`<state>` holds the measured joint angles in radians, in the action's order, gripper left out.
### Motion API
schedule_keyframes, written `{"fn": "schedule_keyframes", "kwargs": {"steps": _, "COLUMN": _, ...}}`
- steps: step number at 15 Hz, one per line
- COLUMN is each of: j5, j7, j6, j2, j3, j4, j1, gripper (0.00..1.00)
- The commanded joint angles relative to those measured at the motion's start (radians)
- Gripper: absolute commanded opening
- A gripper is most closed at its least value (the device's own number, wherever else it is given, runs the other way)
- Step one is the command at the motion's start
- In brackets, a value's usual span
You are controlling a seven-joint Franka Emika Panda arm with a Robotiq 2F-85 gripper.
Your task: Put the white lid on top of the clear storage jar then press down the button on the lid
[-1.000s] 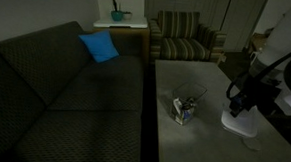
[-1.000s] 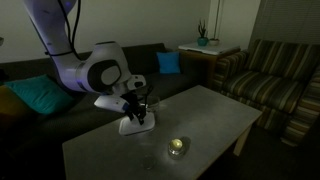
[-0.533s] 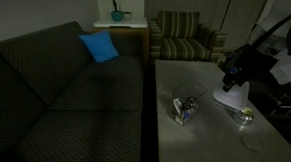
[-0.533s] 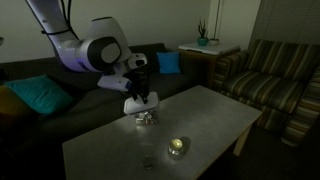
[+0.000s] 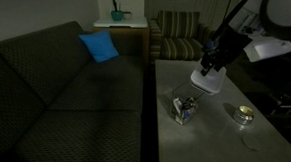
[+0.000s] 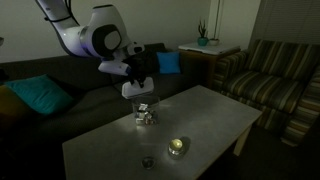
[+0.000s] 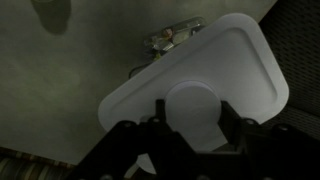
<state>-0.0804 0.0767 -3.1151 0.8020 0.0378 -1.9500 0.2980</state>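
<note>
The white lid [image 5: 207,82] is tilted off to one side of the clear storage jar, so the robot's gripper needs to level the lid over the jar's opening [image 5: 187,94] first and then lower it.
My gripper [image 5: 208,66] is shut on the white lid [image 5: 205,82] and holds it in the air above the table. It also shows in an exterior view [image 6: 137,88]. In the wrist view the lid [image 7: 235,70] covers the middle and right of the frame, its round button [image 7: 193,108] between my fingers [image 7: 190,125]. The clear storage jar [image 5: 185,108] stands on the table, below and a little to one side of the lid. It shows in an exterior view [image 6: 146,115] and partly past the lid's edge in the wrist view [image 7: 167,38].
A small round shiny tin [image 5: 244,114] sits on the grey table [image 5: 222,145], also in an exterior view [image 6: 178,146]. A dark sofa [image 5: 55,96] with a blue cushion [image 5: 99,47] runs along the table. A striped armchair [image 5: 183,38] stands behind.
My gripper has lifted the white lid off the table and carried it up and over toward the jar. The tin that the lid hid now shows.
</note>
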Motion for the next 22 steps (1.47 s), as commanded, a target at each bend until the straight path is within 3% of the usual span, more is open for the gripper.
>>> {"fn": "schedule_keyframes", "kwargs": {"steps": 1, "j5": 0.004, "j7": -0.036, "j6": 0.065, "j2": 0.033, "j3": -0.054, "j4": 0.086, "j1": -0.043, "gripper": 0.29}}
{"fn": "schedule_keyframes", "kwargs": {"steps": 3, "j5": 0.002, "j7": -0.038, "j6": 0.068, "j2": 0.038, "j3": -0.059, "j4": 0.097, "j1": -0.048, "gripper": 0.29}}
{"fn": "schedule_keyframes", "kwargs": {"steps": 4, "j5": 0.006, "j7": -0.014, "j6": 0.046, "j2": 0.025, "j3": -0.038, "j4": 0.068, "j1": -0.021, "gripper": 0.54}}
{"fn": "schedule_keyframes", "kwargs": {"steps": 22, "j5": 0.006, "j7": -0.018, "j6": 0.05, "j2": 0.042, "j3": -0.041, "j4": 0.088, "j1": -0.028, "gripper": 0.54}}
